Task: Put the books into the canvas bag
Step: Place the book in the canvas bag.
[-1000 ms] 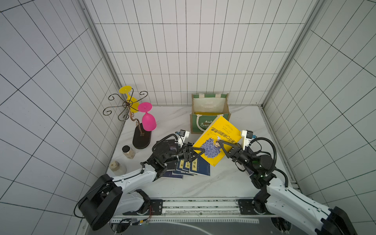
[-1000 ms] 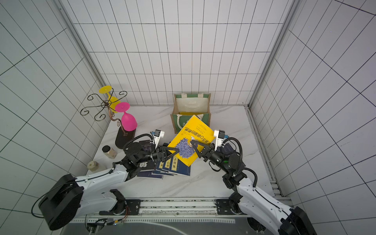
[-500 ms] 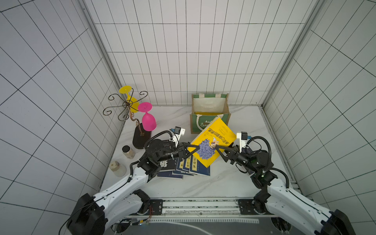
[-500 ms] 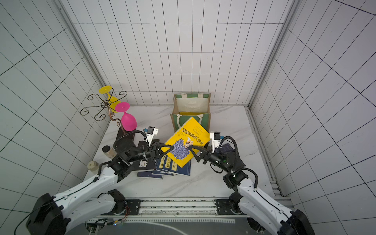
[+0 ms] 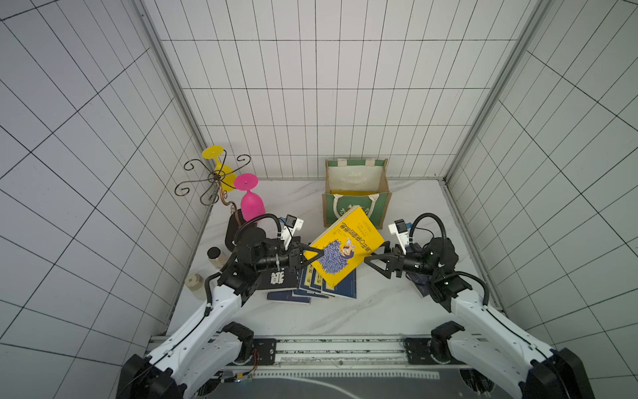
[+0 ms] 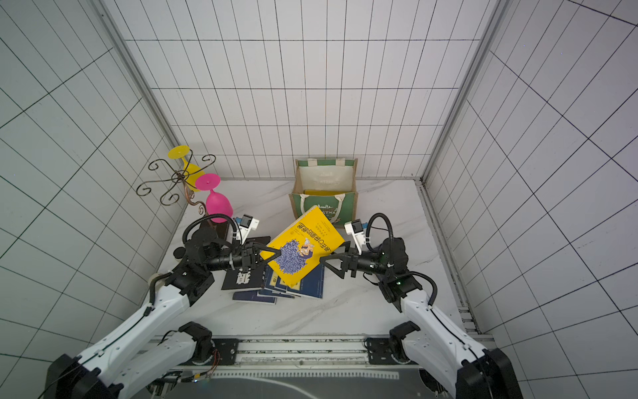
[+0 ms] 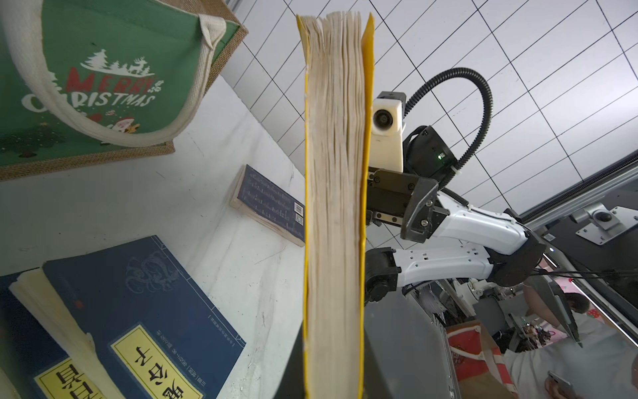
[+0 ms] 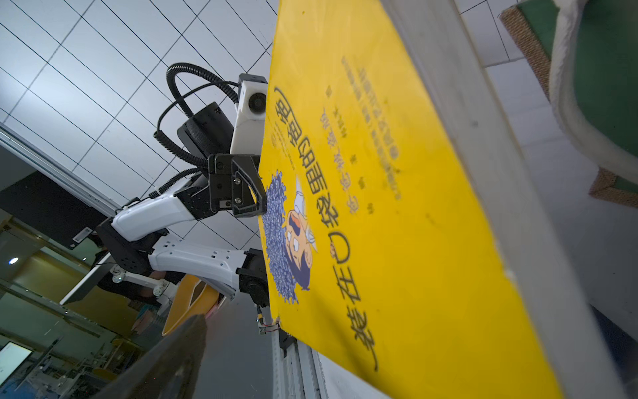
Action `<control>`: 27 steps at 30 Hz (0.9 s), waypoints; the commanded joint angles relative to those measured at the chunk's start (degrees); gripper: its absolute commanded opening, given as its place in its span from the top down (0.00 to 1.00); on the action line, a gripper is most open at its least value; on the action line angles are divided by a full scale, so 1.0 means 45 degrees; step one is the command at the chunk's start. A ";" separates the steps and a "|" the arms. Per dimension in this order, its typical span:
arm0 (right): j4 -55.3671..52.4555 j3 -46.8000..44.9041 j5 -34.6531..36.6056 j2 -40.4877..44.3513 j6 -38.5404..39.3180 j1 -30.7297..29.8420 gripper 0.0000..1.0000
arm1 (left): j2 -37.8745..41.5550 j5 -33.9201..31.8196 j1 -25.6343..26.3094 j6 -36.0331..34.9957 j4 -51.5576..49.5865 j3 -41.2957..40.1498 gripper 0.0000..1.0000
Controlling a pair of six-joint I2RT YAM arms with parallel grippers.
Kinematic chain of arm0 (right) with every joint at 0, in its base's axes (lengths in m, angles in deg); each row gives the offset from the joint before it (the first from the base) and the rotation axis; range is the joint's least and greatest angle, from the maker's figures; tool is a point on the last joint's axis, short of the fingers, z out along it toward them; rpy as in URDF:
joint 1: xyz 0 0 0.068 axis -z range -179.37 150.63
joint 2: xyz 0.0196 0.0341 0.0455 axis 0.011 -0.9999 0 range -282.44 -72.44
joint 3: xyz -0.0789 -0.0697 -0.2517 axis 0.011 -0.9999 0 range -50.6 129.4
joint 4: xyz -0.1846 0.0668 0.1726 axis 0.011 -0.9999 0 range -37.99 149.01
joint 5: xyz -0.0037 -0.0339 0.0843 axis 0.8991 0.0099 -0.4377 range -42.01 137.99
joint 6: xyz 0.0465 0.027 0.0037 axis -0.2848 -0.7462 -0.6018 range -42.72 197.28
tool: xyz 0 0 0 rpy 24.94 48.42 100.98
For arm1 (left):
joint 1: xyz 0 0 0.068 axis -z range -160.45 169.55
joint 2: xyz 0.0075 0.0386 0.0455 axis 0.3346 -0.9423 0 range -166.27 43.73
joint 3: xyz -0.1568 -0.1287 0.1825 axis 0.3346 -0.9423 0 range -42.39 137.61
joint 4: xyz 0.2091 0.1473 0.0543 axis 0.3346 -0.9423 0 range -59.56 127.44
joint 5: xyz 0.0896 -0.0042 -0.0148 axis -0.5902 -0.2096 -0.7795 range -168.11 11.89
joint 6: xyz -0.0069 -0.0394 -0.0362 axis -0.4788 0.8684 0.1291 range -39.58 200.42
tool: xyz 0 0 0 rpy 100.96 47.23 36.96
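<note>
The yellow book's slanted cover (image 5: pixel 347 244) is in front of my right gripper, so my right gripper should go around the cover's edge (image 5: pixel 372 226) beside the title and take the book from my left gripper.
A bright yellow book (image 5: pixel 345 248) (image 6: pixel 303 252) hangs tilted over the table in front of the canvas bag (image 5: pixel 379 207) (image 6: pixel 347 203). My left gripper (image 5: pixel 321 254) (image 6: pixel 278 254) is shut on its left corner; the left wrist view shows its page edge (image 7: pixel 335 207) straight ahead. My right gripper (image 5: pixel 374 255) (image 6: pixel 333 254) is open at the book's right edge, its cover (image 8: pixel 379 224) filling that wrist view. Several navy books (image 5: pixel 310 286) and a black book (image 5: pixel 278 279) lie below. Another yellow book (image 5: pixel 352 191) sits inside the bag.
One navy book (image 7: pixel 269 203) lies on the table beneath my right arm. A metal stand (image 5: pixel 214 179) with a pink goblet (image 5: pixel 252 203) and a yellow one is at the back left. Two small jars (image 5: pixel 215 257) stand along the left wall.
My left gripper has shut on the yellow book's left corner. My right gripper has opened and let go of it. The book has shifted slightly left.
</note>
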State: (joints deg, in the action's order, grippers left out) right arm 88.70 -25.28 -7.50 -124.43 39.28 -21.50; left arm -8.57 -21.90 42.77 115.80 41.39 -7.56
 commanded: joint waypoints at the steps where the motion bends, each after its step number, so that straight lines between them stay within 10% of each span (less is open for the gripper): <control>1: -0.0835 0.1528 -0.0538 0.0063 0.1335 0.0497 0.04 | 0.0100 0.1191 0.0015 -0.0449 0.0034 0.0620 1.00; 14: 0.1036 0.1926 -0.3163 -0.0791 0.0284 0.1768 0.05 | -0.0067 0.1274 0.0054 -0.0264 -0.0192 0.0573 1.00; 19: -0.2035 0.3482 -0.2821 -0.1369 0.2319 0.0670 0.08 | -0.0236 0.1309 0.0072 -0.0302 -0.0252 0.0498 1.00; 27: -0.6054 0.5594 -0.2129 -0.2187 0.3933 0.0142 0.82 | -0.0176 0.0875 0.0073 -0.0696 -0.0813 0.0262 1.00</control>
State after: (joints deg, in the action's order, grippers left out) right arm 69.66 -8.43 -17.27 -134.27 52.09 -19.16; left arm -9.79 -17.31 42.75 113.81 36.52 -6.93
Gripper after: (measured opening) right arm 0.227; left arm 0.128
